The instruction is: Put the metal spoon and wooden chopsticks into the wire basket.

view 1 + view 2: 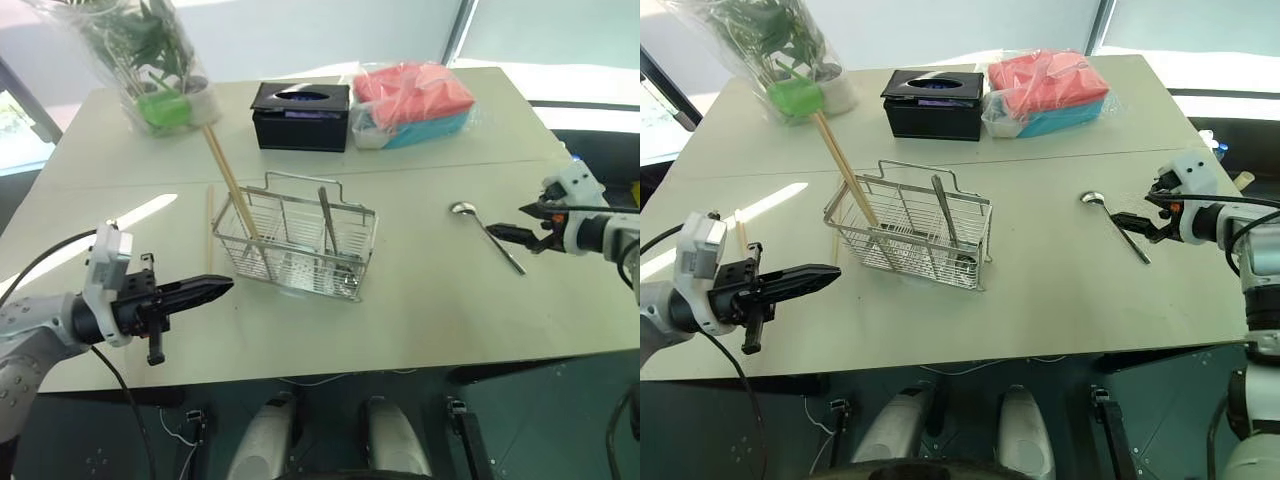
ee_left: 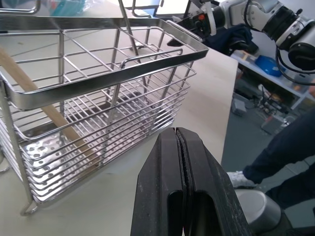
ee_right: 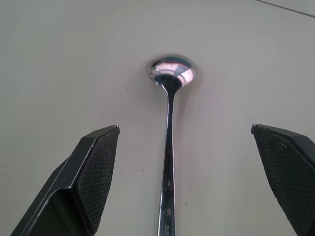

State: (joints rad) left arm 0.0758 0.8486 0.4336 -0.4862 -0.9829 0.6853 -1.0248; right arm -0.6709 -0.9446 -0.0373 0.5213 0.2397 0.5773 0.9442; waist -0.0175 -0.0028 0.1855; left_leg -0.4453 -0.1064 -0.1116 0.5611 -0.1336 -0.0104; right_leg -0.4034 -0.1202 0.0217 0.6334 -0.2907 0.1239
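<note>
My gripper will lower the spoon bowl-first, and the metal spoon's handle (image 1: 503, 249) should stick out too, because the dark metal utensil (image 1: 328, 217) pokes above the wire basket's rim.
The wire basket (image 1: 295, 240) stands mid-table with two wooden chopsticks (image 1: 230, 180) leaning out of its left end and a dark metal utensil (image 1: 327, 218) upright inside. Another chopstick (image 1: 210, 215) lies flat on the table left of the basket. The metal spoon (image 1: 487, 232) lies on the table to the right, bowl pointing away from me. My right gripper (image 3: 186, 129) is open, just above the spoon's (image 3: 170, 147) handle, its fingers (image 3: 98, 167) to either side of the handle and apart from it. My left gripper (image 1: 215, 288) is shut and empty, pointing at the basket's (image 2: 98, 73) near left corner.
A black tissue box (image 1: 300, 115), a wrapped potted plant (image 1: 150, 70) and a pink and teal package (image 1: 415, 100) stand along the table's far side. The table's front edge (image 1: 400, 365) runs close below both arms. A person's leg (image 2: 275, 157) shows beyond the table.
</note>
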